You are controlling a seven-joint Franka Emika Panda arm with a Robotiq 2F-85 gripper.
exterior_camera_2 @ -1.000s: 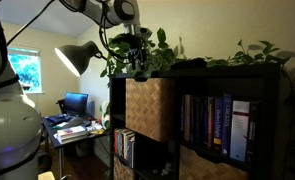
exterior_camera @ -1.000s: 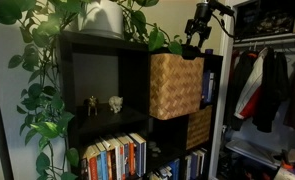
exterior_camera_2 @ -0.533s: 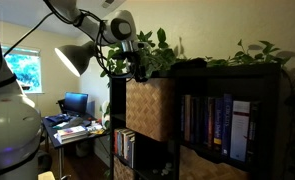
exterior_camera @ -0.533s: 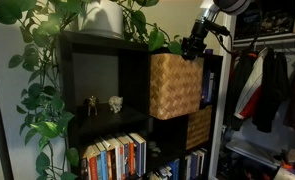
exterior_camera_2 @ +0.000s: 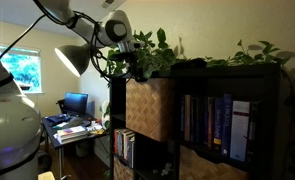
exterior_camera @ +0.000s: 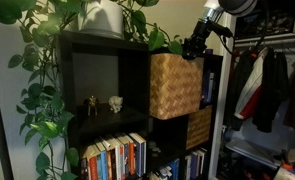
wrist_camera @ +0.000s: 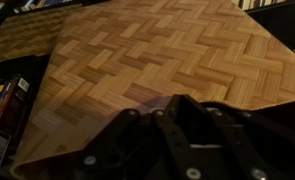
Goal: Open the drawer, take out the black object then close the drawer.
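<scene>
The drawer is sticking out of the black shelf, and my gripper is at the drawer's top rim (exterior_camera: 175, 57). Next, I let go of that rim and push the drawer's woven front side (exterior_camera: 175, 87) in.
The drawer (exterior_camera: 175, 85) is a light tan woven bin in an upper cubby of the black shelf (exterior_camera: 107, 45), and it shows in both exterior views. My gripper (exterior_camera: 193, 52) sits at its top front edge, near one upper corner. From the other side the gripper (exterior_camera_2: 139, 74) hangs just above the drawer (exterior_camera_2: 149, 108). In the wrist view the woven face of the drawer (wrist_camera: 157, 50) fills the picture. The gripper (wrist_camera: 179, 100) is shut there, its fingers drawn together on the top rim. The black object lies on top of the shelf.
A darker woven basket (exterior_camera: 198, 127) sits one cubby lower. Books (exterior_camera: 115, 158) fill the lower shelves, and more books (exterior_camera_2: 212, 120) stand beside the drawer. Two small figurines (exterior_camera: 115, 103) occupy the neighbouring cubby. Trailing plants (exterior_camera: 47, 100) drape over the shelf, and clothes (exterior_camera: 262, 85) hang nearby.
The jaws have gone from wide open to shut at the drawer's top rim. The wrist has tilted and settled slightly lower against that edge. The drawer has not moved.
</scene>
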